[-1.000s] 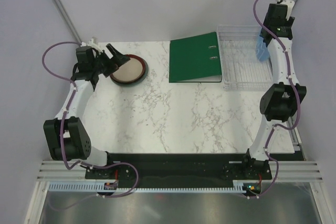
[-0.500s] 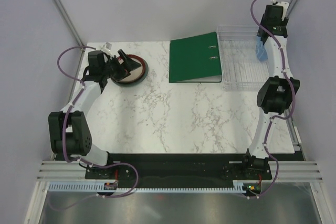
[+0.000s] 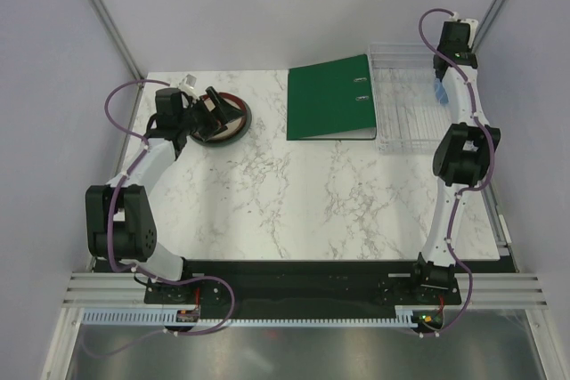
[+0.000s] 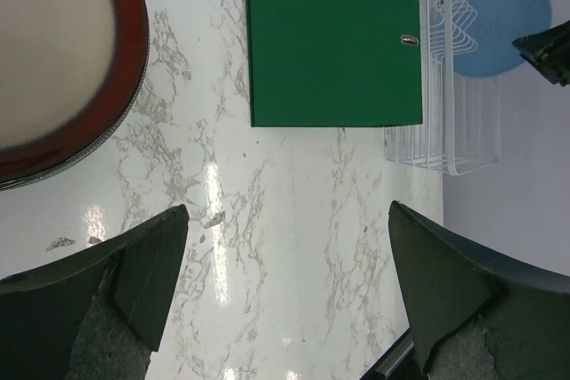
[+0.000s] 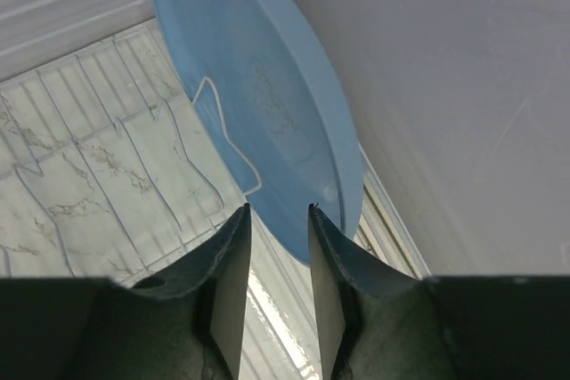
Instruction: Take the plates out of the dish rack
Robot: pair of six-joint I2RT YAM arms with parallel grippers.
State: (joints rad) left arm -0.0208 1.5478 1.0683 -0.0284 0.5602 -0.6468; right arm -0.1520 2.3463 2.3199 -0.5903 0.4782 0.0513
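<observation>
The plate's rim (image 5: 342,162) should go between my right gripper's fingers after I back off and open wide, because the narrowed fingers both sit toward the inner side of the light blue plate (image 5: 283,186) now.
A light blue plate (image 5: 267,86) stands on edge at the far right end of the white wire dish rack (image 3: 405,113). My right gripper (image 5: 279,208) has its jaws narrowed beside the plate's rim, not astride it, with a gap still showing between the fingers. From above, the blue plate (image 3: 439,89) shows just under the right gripper (image 3: 440,71). At the far left, a beige plate with a red-brown rim (image 4: 53,42) tops a stack (image 3: 233,128) lying on the table. My left gripper (image 3: 221,106) hovers over that stack, open and empty, its jaws wide (image 4: 287,209).
A flat green ring binder (image 3: 329,95) lies between the stack and the rack, right against the rack's left side. The enclosure's grey wall stands close behind and right of the rack (image 5: 89,131). The marble table (image 3: 294,193) has its front edge at the arm bases.
My right gripper has come down to the blue plate and its jaws have narrowed without the rim between them. My left gripper has swung right over the stacked plates, still open.
</observation>
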